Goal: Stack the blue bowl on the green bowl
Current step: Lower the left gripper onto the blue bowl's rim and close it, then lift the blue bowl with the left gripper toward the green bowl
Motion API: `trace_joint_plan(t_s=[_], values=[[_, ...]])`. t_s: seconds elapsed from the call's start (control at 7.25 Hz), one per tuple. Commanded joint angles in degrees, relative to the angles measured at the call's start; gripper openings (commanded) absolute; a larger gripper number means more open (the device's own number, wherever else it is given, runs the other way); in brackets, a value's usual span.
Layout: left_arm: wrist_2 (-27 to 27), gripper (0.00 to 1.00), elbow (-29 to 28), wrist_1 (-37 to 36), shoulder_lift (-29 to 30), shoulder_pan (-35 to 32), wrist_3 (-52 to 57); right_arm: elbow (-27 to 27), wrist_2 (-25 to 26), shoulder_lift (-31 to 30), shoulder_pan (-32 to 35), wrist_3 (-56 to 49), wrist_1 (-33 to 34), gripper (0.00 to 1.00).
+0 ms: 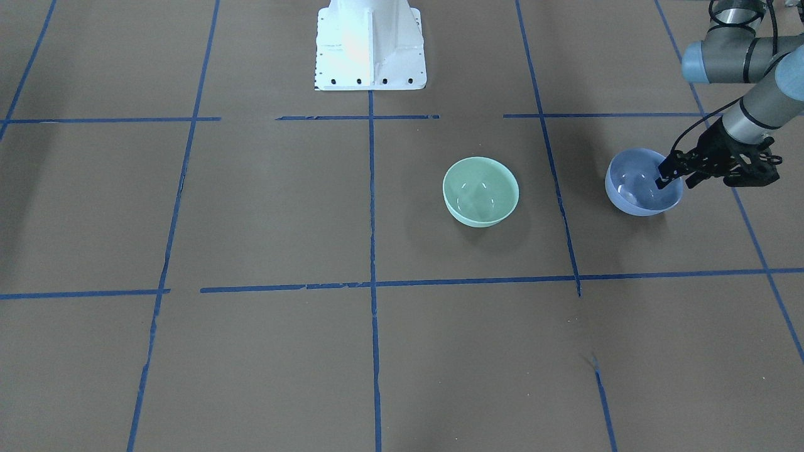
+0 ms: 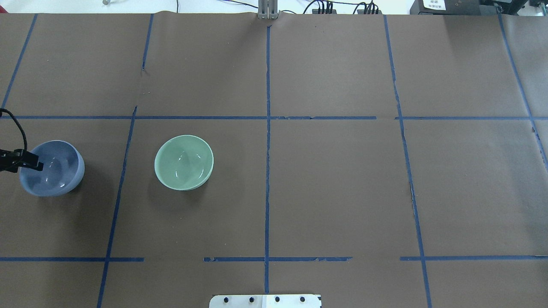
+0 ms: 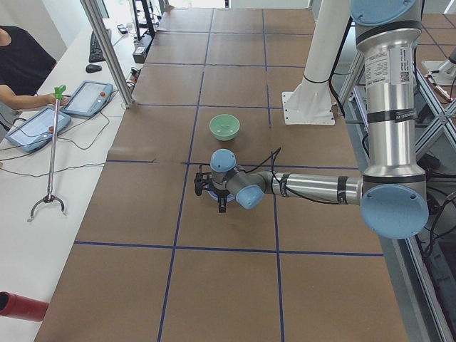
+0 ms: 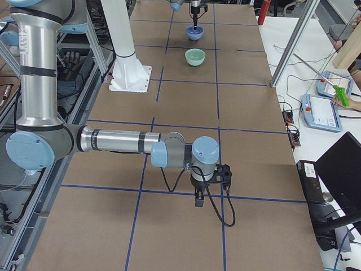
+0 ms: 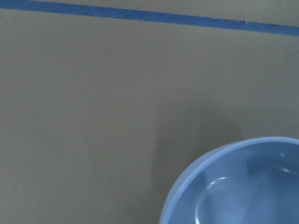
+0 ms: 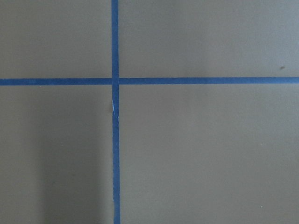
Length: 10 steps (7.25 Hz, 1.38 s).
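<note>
My gripper will lower the blue bowl [image 1: 642, 183], and the blue bowl will nest deep inside the green bowl [image 1: 480, 191], because the green bowl is empty and both bowls get narrower toward their bases.
The blue bowl [image 1: 637, 191] sits upright on the brown table at the robot's far left, also visible in the overhead view [image 2: 55, 171] and the left wrist view [image 5: 243, 186]. My left gripper [image 1: 677, 183] is open and astride the bowl's outer rim, with one finger [image 1: 666, 176] inside the bowl and the other outside. The green bowl [image 1: 480, 191] stands empty a short way toward the table's middle [image 2: 184, 162], apart from the blue one. My right gripper [image 4: 197, 197] hangs low over bare table far from both bowls; whether it is open or shut I cannot tell.
Blue tape lines [image 2: 267, 128] divide the brown table into squares. The robot's white base [image 1: 370, 47] stands at the table's rear middle. A side bench holds tablets [image 3: 85, 100] and a grabber tool [image 3: 50, 157], with a person seated there.
</note>
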<state>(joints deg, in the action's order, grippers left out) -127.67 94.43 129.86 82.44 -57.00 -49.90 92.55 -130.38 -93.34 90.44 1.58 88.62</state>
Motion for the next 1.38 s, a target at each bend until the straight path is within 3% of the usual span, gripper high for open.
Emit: trace_joint_plan(t_s=[0.0,0.28,0.41,0.55,0.69,0.83,1.1,1.24], values=[[0.0,0.0,0.1,1.4,-0.2,0.0,0.1,0.0,0.0,0.0,0.0,0.0,0.0,1.0],[-0.9,0.0,3.5,5.0,-3.9,-0.9,0.4,0.0,0.0,0.0,0.0,0.0,0.0,1.0],[-3.3,0.0,8.4,4.4,-6.6,-1.1,0.4,0.0,0.0,0.0,0.0,0.0,0.1,1.0],[-9.2,0.0,10.1,4.2,-7.1,-2.5,1.2,0.0,0.0,0.0,0.0,0.0,0.0,1.0],[-10.4,0.0,12.3,2.5,-7.6,-5.6,1.6,0.0,0.0,0.0,0.0,0.0,0.0,1.0],[-10.4,0.0,17.2,-4.5,-7.9,-6.4,4.9,0.0,0.0,0.0,0.0,0.0,0.1,1.0],[-10.2,0.0,29.1,-26.1,-6.7,-11.9,15.3,0.0,0.0,0.0,0.0,0.0,0.1,1.0],[-10.2,0.0,33.3,-31.5,-5.9,-12.5,16.0,0.0,0.0,0.0,0.0,0.0,0.0,1.0]])
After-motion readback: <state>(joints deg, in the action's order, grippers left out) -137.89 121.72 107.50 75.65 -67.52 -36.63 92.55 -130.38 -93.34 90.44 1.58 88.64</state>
